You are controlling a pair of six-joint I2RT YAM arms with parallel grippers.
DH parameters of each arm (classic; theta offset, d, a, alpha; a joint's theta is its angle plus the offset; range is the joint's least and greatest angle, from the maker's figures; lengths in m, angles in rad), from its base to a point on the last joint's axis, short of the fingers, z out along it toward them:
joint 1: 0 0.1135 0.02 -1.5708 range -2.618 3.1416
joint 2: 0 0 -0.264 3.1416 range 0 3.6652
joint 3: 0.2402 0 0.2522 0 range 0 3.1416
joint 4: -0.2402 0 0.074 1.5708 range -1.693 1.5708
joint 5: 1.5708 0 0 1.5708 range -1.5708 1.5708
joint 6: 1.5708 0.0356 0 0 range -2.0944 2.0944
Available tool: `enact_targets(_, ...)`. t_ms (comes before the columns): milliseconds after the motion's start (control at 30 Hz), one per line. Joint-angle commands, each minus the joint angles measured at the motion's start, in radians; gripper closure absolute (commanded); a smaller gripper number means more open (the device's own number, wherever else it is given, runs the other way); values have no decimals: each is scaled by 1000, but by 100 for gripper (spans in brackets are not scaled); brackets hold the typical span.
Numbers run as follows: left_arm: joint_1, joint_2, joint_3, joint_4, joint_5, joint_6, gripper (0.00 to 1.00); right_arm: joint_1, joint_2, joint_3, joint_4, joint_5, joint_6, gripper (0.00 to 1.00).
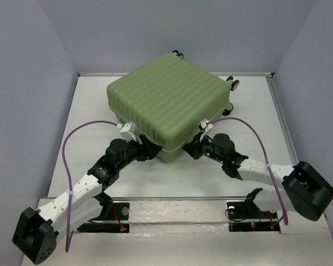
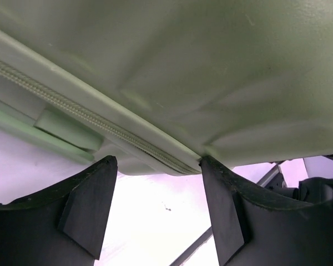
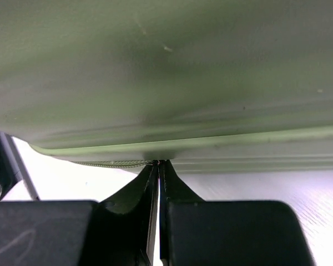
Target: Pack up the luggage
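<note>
The luggage's handle side runs at a slant away from the luggage's near corner at the robot's right gripper, so next the left gripper turns the luggage from the handle side's far end.
The luggage is a light olive-green ribbed suitcase lying flat on the white table, its lid down, its near corner towards the arms. My left gripper is open at the left side of that corner. In the left wrist view its fingertips reach up to the shell just below the zipper line, with nothing between them. My right gripper is at the right side of the corner. In the right wrist view it is shut at the zipper seam under the shell, seemingly on the barely visible zipper pull.
Black-and-green wheels stick out at the suitcase's far and right sides. Grey walls stand close on the left, back and right. Purple cables loop beside each arm. A raised rail runs along the table's near edge.
</note>
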State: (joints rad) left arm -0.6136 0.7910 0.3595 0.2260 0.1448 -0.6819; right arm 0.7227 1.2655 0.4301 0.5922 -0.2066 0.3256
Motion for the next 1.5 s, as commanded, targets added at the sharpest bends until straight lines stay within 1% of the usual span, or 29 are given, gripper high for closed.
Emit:
enact_targets(0, -54, 108, 62, 222, -33, -27, 29, 81, -83, -5, 29, 28, 29, 93)
enact_targets(67, -63, 161, 81, 268, -37, -33, 32, 142, -107, 9, -99, 47, 42, 93)
enact_targets(133, -80, 203, 125, 308, -50, -36, 35, 275, -118, 42, -219, 105, 78, 93)
enact_targets(167, -84, 224, 143, 320, -50, -36, 36, 323, -115, 56, -256, 127, 95, 93)
enact_targets(233, -115, 278, 193, 340, -63, -34, 37, 475, -94, 100, -325, 201, 157, 93)
enact_targets(333, -161, 338, 239, 355, -88, -33, 38, 616, -65, 140, -295, 304, 252, 93)
enact_targets(400, -175, 381, 259, 361, -83, -38, 39, 647, -31, 171, -272, 326, 283, 93)
enact_targets(500, -181, 407, 286, 360, -62, -42, 40, 656, 24, 217, -209, 436, 303, 93)
enact_targets(600, -181, 392, 266, 345, -70, -36, 40, 656, 54, 234, -115, 562, 305, 93)
enact_targets(633, -181, 386, 260, 345, -74, -38, 39, 656, 64, 234, -82, 643, 317, 93)
enact_targets(700, -181, 372, 251, 342, -85, -41, 33, 656, 100, 242, -8, 697, 342, 93)
enact_targets(800, -175, 364, 243, 342, -112, -41, 19, 656, 152, 173, 194, 820, 409, 93)
enact_targets(833, -172, 360, 249, 332, -114, -28, 18, 656, 159, 173, 242, 820, 414, 93)
enact_targets(867, -167, 337, 265, 250, -129, 16, 13, 656, 160, 138, 267, 831, 424, 93)
enact_targets(933, -163, 292, 317, 135, -224, 67, 6, 656, 121, 107, 230, 829, 452, 93)
enact_targets(967, -158, 265, 334, 83, -300, 85, 1, 656, 97, 67, 157, 831, 479, 89)
enact_targets(1000, -143, 208, 364, -10, -351, 117, 1, 656, 42, 38, 147, 822, 501, 80)
enact_targets(1033, -132, 182, 380, -55, -352, 131, 1, 656, 11, 12, 133, 817, 509, 68)
enact_targets(1067, -117, 156, 401, -95, -394, 142, 1, 656, -26, -7, 57, 814, 526, 45)
enact_targets(1100, -98, 116, 441, -164, -408, 159, 1, 656, -64, -26, 14, 809, 539, 35)
enact_targets(1167, -14, 88, 485, -214, -401, 168, 1, 656, -179, -34, -90, 811, 550, 24)
enact_targets(1200, 21, 77, 539, -253, -383, 168, 1, 656, -217, -27, -209, 814, 550, 17)
enact_targets(1267, 92, 88, 597, -273, -314, 176, 1, 656, -290, -2, -349, 854, 555, 16)
enact_targets(1300, 157, 131, 671, -295, -294, 182, 1, 656, -357, 24, -493, 874, 578, 24)
enact_targets(1333, 188, 160, 708, -306, -260, 199, 1, 656, -386, 32, -593, 907, 576, 49)
enact_targets(1367, 222, 198, 746, -312, -240, 203, 1, 656, -411, 42, -671, 930, 586, 65)
enact_targets(1400, 297, 280, 778, -316, -213, 202, 1, 624, -437, 59, -736, 950, 607, 79)
enact_targets(1433, 337, 321, 833, -310, -152, 199, 1, 598, -442, 97, -800, 963, 630, 90)
enact_targets(1467, 378, 368, 863, -309, -151, 188, 1, 566, -442, 113, -849, 960, 633, 93)
